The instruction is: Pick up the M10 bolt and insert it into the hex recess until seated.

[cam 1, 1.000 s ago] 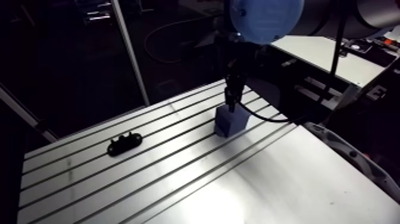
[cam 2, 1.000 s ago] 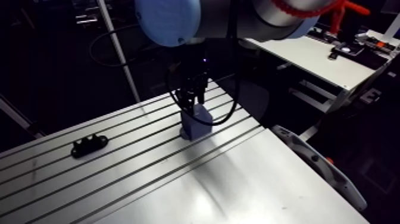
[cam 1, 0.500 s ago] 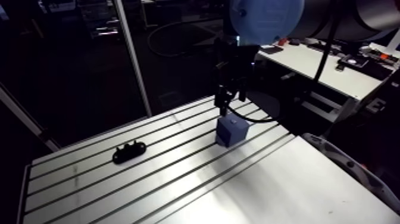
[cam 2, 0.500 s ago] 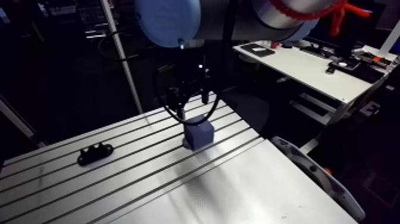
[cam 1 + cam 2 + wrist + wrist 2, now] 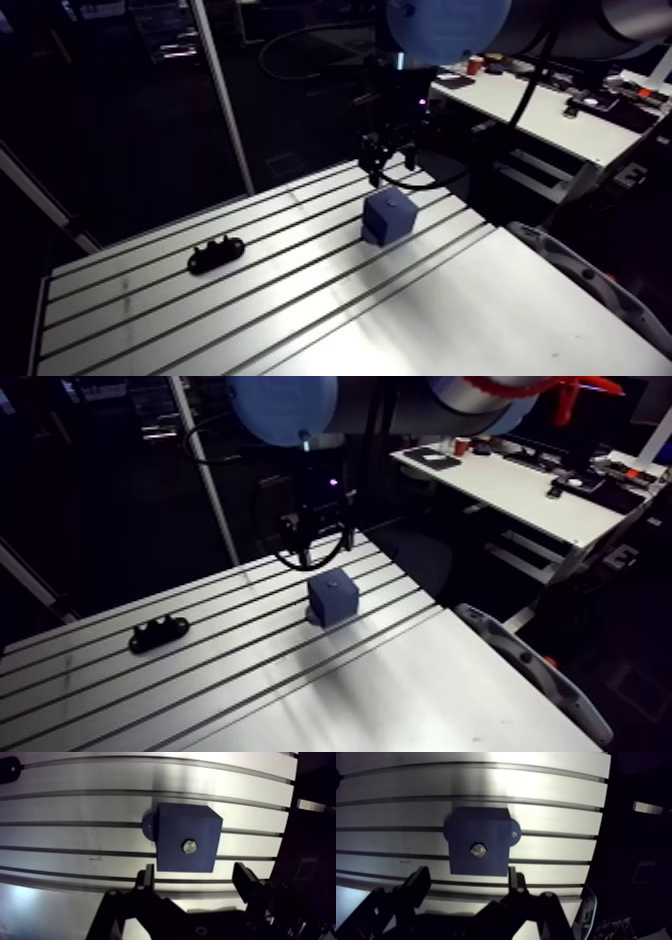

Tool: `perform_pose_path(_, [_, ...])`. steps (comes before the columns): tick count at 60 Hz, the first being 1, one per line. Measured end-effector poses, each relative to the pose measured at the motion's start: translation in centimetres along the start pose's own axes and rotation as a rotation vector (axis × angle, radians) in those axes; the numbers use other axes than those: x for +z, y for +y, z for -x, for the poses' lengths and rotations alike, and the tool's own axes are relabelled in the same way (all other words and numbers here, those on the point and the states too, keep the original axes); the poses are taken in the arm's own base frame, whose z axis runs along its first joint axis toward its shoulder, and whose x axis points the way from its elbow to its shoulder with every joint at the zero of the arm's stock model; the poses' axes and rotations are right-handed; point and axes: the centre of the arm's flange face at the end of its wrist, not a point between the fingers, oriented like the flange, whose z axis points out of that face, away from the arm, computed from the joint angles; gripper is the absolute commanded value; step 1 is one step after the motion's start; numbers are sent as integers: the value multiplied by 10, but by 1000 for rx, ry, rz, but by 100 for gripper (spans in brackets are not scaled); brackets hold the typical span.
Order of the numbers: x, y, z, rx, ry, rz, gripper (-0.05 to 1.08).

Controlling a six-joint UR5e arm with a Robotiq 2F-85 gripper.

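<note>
I expect the M10 bolt (image 5: 189, 846) to sink into the hex hole when I push it down, because the bolt's head sticks up and the hole's dark rim (image 5: 196, 845) is next to it.
A dark blue block (image 5: 186, 837) stands on the slotted table (image 5: 75, 812), bolted down by a round tab at its side. The M10 bolt (image 5: 189, 846) sits in the hex recess in the block's top, its metal hex head showing. My gripper (image 5: 194, 879) hangs above the block, open, with nothing between its fingers. The block lies just ahead of the fingertips (image 5: 148, 875) in the wrist view. In the arm view the gripper (image 5: 385, 160) is raised clear above the block (image 5: 389, 216).
A small black fixture (image 5: 215, 254) lies on the table well to the left of the block. The table's far edge (image 5: 300, 178) runs just behind the block, and a grey curved part (image 5: 590, 280) sits off the right side.
Earlier the gripper was down at the block's top. It has since risen clear of the block, leaving the bolt in the recess. The arm camera also shifted slightly.
</note>
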Motion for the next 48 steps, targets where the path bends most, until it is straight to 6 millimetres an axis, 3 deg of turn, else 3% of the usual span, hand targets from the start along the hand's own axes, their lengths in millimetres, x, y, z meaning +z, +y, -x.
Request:
perform_pose_path(5, [-1,1,0,3,1,-1,94])
perform_pose_path(24, [-2,0,1,2,-7,-11,107])
perform_pose_path(48, [7,3,-2,-5,-26,-24,107])
